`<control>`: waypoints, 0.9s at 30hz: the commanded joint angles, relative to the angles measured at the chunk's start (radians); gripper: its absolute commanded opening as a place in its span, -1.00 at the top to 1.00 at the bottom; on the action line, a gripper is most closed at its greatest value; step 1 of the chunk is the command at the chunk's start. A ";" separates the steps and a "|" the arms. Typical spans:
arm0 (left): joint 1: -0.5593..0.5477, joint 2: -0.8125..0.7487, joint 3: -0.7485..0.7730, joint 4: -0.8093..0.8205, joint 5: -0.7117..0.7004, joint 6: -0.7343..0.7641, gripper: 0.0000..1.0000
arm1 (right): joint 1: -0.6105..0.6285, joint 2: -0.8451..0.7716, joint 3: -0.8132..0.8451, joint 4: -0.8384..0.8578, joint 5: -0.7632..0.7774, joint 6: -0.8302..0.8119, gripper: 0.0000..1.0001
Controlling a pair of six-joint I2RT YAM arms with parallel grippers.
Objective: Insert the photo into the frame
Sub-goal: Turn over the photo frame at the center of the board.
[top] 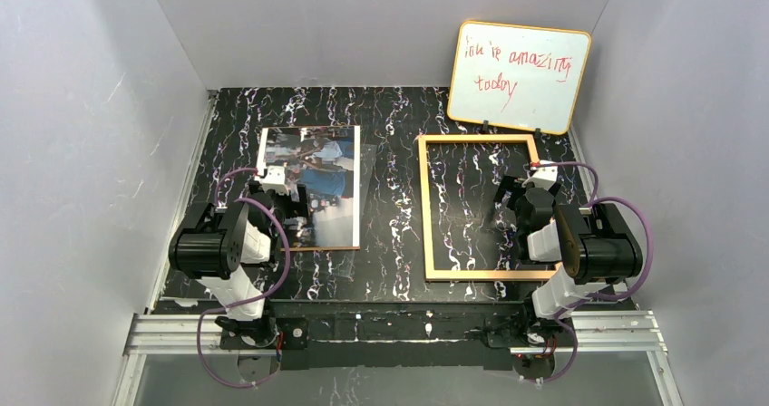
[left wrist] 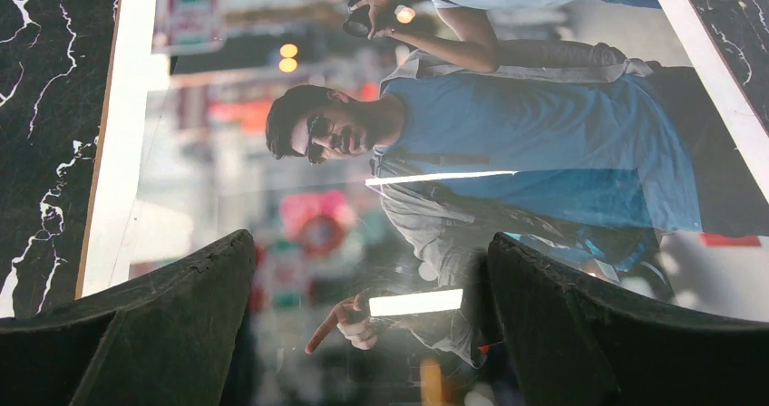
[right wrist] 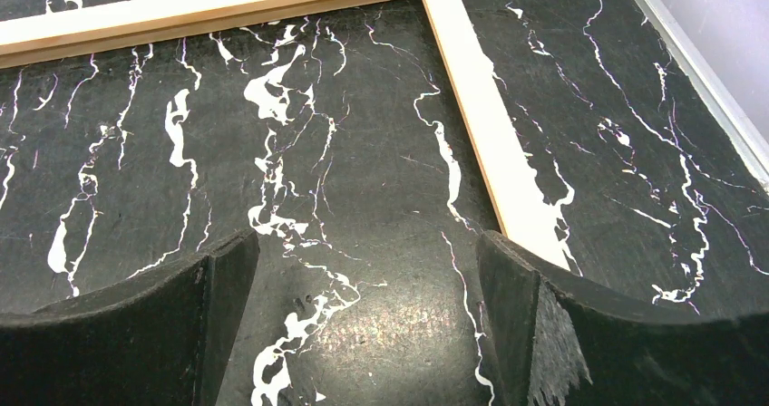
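Observation:
The photo (top: 328, 187) is under my left gripper, and the frame must be turned over beside it, at the center of the board. My left gripper should therefore move away while my right gripper takes the frame's rail (top: 426, 205) nearest the photo.
The photo (top: 317, 166) lies face up on the left of the black marbled table, showing a man in a blue shirt (left wrist: 544, 125). A thin brown edge (top: 317, 248) runs along its near side. A clear sheet seems to lie over it, with a bright edge line (left wrist: 435, 178). The light-orange wooden frame (top: 424, 207) lies flat on the right as a bare rectangle with table showing through. My left gripper (top: 292, 208) hovers open just above the photo's near half (left wrist: 372, 270). My right gripper (top: 508, 202) is open and empty inside the frame, by its right rail (right wrist: 481, 125).
A whiteboard (top: 519, 77) with red handwriting leans on the back wall behind the frame. Grey walls close in the table on the left, right and back. A metal rail (top: 399, 329) runs along the near edge by the arm bases.

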State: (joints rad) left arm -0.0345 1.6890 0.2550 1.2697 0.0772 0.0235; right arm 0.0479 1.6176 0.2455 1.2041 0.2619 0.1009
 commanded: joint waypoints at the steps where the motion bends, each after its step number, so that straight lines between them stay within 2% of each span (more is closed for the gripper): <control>1: 0.001 -0.012 -0.005 0.002 -0.014 0.010 -0.96 | -0.002 -0.019 -0.007 0.038 0.003 -0.003 -0.97; 13: 0.003 -0.015 0.000 0.000 -0.013 0.004 -0.96 | -0.002 -0.021 -0.004 0.033 0.003 0.001 -0.97; 15: 0.004 -0.043 0.019 -0.042 0.018 0.013 -0.96 | -0.002 -0.023 -0.004 0.045 0.012 -0.001 -0.97; 18: 0.020 -0.130 0.156 -0.380 0.007 -0.008 -0.96 | 0.003 -0.121 0.050 -0.134 0.061 0.012 -0.97; 21: 0.033 -0.156 0.332 -0.673 0.045 0.022 -0.96 | 0.000 -0.240 0.200 -0.525 0.251 0.175 -0.97; 23: 0.033 -0.147 0.460 -0.864 0.073 0.029 -0.96 | -0.001 -0.269 0.295 -0.676 0.222 0.218 -0.97; 24: 0.033 -0.138 0.541 -0.947 0.089 0.027 -0.96 | -0.001 -0.270 0.336 -0.741 0.234 0.301 -0.97; 25: 0.033 -0.126 0.603 -1.028 0.105 0.022 -0.96 | -0.002 -0.261 0.398 -0.837 0.273 0.471 -0.97; 26: 0.033 -0.114 0.662 -1.101 0.122 0.023 -0.96 | -0.005 -0.249 0.458 -0.954 0.256 0.572 -0.97; 27: 0.033 -0.100 0.718 -1.179 0.133 0.024 -0.96 | -0.015 -0.230 0.517 -1.035 0.166 0.559 -0.97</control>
State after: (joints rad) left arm -0.0036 1.5822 0.7860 0.5129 0.1375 0.0368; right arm 0.0475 1.3739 0.5789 0.5922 0.4469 0.3618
